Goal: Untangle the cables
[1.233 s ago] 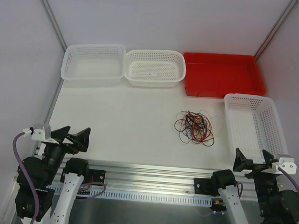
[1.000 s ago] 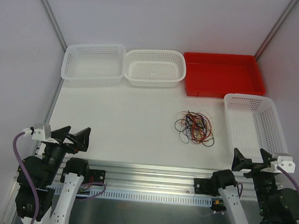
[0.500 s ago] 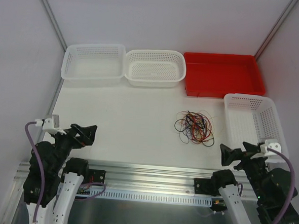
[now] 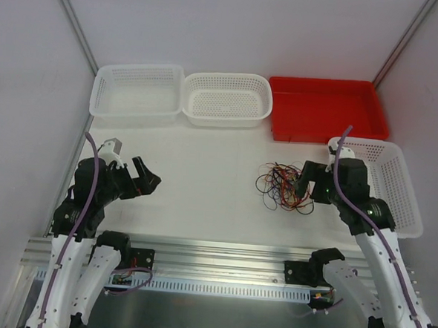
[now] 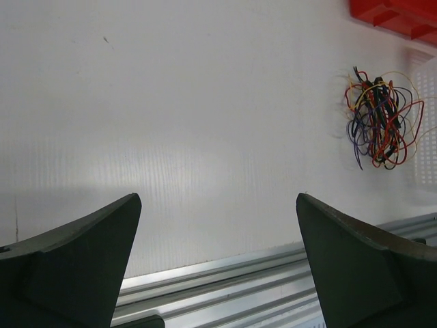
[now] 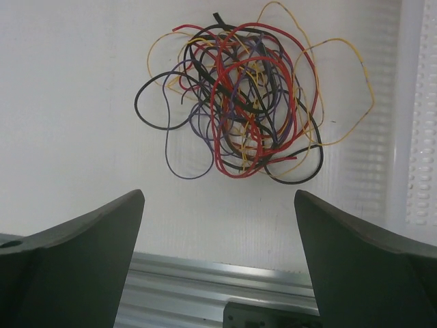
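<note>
My right gripper should bring the heap of cables [image 4: 281, 186] to the middle of the table [image 4: 221, 197] before I pull cables apart, because the heap lies far from my left gripper.
The cables [image 4: 279, 187] lie in one tangled heap of black, red, yellow and purple strands on the white table, right of centre. My right gripper [image 4: 305, 183] hangs open over the heap's right side. In the right wrist view the cables [image 6: 246, 102] lie ahead of the open right gripper [image 6: 218, 194], with nothing between its fingers. My left gripper [image 4: 145, 179] is open above the left part of the table, well apart from the heap. The left wrist view shows the cables [image 5: 379, 126] far to the right of the open left gripper [image 5: 217, 198].
Two white perforated baskets [image 4: 133, 114] [image 4: 221, 121] and a red tray [image 4: 310, 132] line the far edge. Another white basket [image 4: 376, 142] stands just right of the cables. An aluminium rail [image 4: 214, 249] runs along the near edge.
Both arms have come down from the near edge and reached out over the table. The right gripper has come over the cables; the left has moved forward on the left side.
</note>
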{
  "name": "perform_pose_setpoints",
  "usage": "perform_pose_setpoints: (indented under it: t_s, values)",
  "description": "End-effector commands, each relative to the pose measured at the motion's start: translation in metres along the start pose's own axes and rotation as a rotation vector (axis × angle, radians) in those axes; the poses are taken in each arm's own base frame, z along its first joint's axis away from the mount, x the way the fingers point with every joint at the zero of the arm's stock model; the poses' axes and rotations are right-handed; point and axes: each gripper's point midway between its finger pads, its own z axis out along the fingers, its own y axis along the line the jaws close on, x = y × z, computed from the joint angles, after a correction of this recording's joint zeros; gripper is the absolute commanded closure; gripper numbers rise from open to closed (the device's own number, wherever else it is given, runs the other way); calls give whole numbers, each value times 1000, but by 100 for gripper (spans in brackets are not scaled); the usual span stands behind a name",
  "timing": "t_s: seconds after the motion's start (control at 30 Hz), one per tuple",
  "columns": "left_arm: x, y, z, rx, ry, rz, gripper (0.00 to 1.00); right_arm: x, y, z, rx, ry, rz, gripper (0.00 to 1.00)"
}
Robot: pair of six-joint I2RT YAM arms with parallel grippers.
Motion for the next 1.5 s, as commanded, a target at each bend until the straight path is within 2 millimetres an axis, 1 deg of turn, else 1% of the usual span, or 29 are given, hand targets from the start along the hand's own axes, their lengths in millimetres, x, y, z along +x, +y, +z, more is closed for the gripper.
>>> perform_pose_setpoints:
  t_s: [0.0,0.03,0.1,0.13,0.17,0.23,0.33,0.4,0.47,0.5,0.57,0.6,0.63,0.67,0.73,0.77,0.8,0.83,0.87,0.9,1.0,1.07,1.2,1.23,1.27,1.3,1.33,1.37,1.47]
  values:
    - [-2,-12,12,99,-24,40,1,-21,3,37,19,-68,76,3]
    - [9,-9,20,110,3,22,1,-13,1,53,38,-15,83,3]
    - [21,-5,30,121,30,11,1,-10,5,75,29,3,118,2]
    - [21,-6,32,131,28,5,1,-1,4,92,40,51,129,1]
    - [23,-6,33,134,39,3,1,-6,8,102,27,34,148,1]
    - [22,-10,32,151,42,13,1,10,4,126,55,99,163,3]
    - [26,-6,34,143,47,-2,1,14,6,150,55,120,186,5]
    - [27,-6,33,144,42,-8,1,26,9,169,59,165,178,9]
    - [25,-6,32,144,30,-6,1,37,14,186,61,209,158,18]
    - [25,-4,32,138,28,-9,1,43,24,191,41,231,135,22]
    - [24,-3,32,136,22,-13,1,52,43,202,-8,281,86,39]
    - [24,-4,32,142,22,-12,1,59,59,202,-41,300,37,46]
    - [23,-4,32,142,22,-14,1,63,69,201,-61,311,-3,60]
    - [23,-3,33,139,24,-18,1,59,81,202,-77,302,-37,67]
    - [25,-3,34,141,35,-22,1,73,111,198,-131,324,-140,86]
    - [25,-4,34,145,35,-22,1,71,124,195,-155,322,-173,91]
    - [25,-4,34,146,39,-23,1,83,144,190,-198,340,-235,95]
    - [26,-4,35,146,43,-25,1,88,152,186,-220,352,-301,99]
    - [26,-4,35,146,42,-25,1,93,162,182,-243,362,-346,99]
    - [25,-4,35,149,43,-24,1,100,183,176,-289,366,-413,99]
    - [29,-4,37,154,60,-29,1,120,208,162,-373,409,-533,99]
    - [31,-5,38,163,78,-32,1,134,212,159,-401,449,-570,97]
    - [36,-6,43,167,121,-46,1,143,211,148,-418,483,-601,77]
    - [37,-5,45,161,134,-54,1,144,211,143,-428,487,-593,63]
    - [37,-5,45,162,142,-59,1,132,219,132,-461,443,-574,57]
    - [37,-6,46,164,145,-66,1,129,222,125,-470,425,-561,45]
    - [38,-5,47,159,154,-72,1,123,223,119,-469,407,-549,41]
    - [38,-5,48,156,160,-81,1,107,228,106,-459,345,-514,37]
    - [40,-6,52,151,178,-131,1,80,225,96,-378,236,-420,32]
